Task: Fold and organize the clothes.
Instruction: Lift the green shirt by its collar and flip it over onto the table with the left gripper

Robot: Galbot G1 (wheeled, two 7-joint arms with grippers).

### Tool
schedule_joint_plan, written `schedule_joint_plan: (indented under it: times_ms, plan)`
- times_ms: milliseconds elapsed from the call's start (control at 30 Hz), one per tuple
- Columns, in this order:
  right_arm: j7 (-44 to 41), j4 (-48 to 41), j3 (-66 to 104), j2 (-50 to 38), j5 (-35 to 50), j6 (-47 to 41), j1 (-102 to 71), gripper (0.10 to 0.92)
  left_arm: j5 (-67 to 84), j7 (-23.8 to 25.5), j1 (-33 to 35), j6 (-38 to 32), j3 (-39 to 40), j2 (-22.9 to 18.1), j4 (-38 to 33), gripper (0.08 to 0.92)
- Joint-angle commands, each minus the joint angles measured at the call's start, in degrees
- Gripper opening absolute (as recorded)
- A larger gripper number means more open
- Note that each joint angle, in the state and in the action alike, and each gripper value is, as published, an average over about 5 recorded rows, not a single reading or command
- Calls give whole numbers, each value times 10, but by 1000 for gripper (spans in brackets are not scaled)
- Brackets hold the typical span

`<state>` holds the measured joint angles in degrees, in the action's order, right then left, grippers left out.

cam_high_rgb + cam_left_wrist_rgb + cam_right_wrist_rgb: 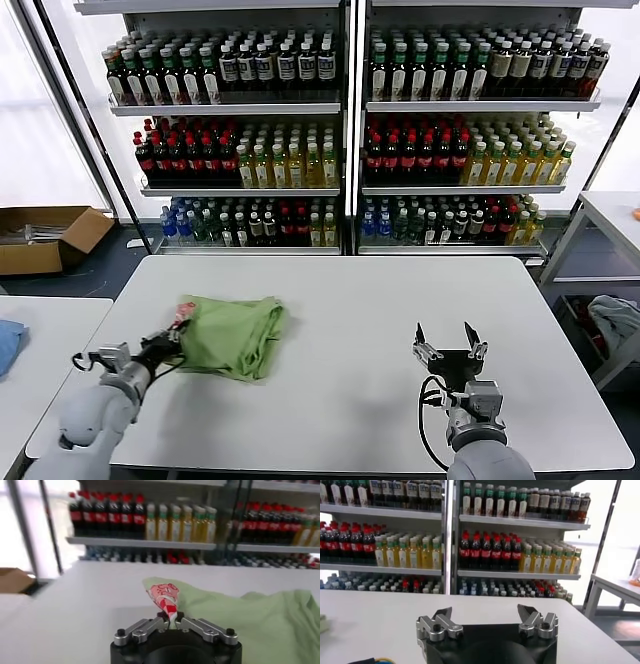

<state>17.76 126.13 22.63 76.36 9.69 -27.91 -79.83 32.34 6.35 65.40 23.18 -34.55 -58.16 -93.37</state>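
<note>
The shirt's printed corner (185,311) is at the shirt's edge farthest from the robot's right gripper, so the left gripper should carry that corner across the shirt (238,335) toward the right gripper.
A light green shirt (232,335) lies crumpled on the left half of the white table (340,300). Its left corner is turned up and shows the red-and-white print (183,312). My left gripper (172,341) is shut on that printed corner at the shirt's left edge; the left wrist view shows the printed cloth (166,596) pinched between my left gripper (170,617) fingers, with green cloth (260,620) spreading beyond. My right gripper (448,340) is open and empty over bare table at the right front; it also shows in the right wrist view (485,616).
Shelves of bottles (350,130) stand behind the table. A second table (40,340) at the left carries a blue cloth (8,345). A cardboard box (45,237) lies on the floor at the left. A pale cloth bundle (612,320) sits at the right.
</note>
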Motion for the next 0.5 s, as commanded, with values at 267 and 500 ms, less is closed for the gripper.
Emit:
schedule_joint_plan:
  times_ms: [267, 500]
  plan:
    - [0, 2, -1, 1, 6, 4, 0, 823, 23, 18, -2, -11, -135, 202, 39, 111]
    - [0, 6, 11, -4, 6, 8, -18, 823, 8, 8, 13, 0, -87, 116, -47, 111]
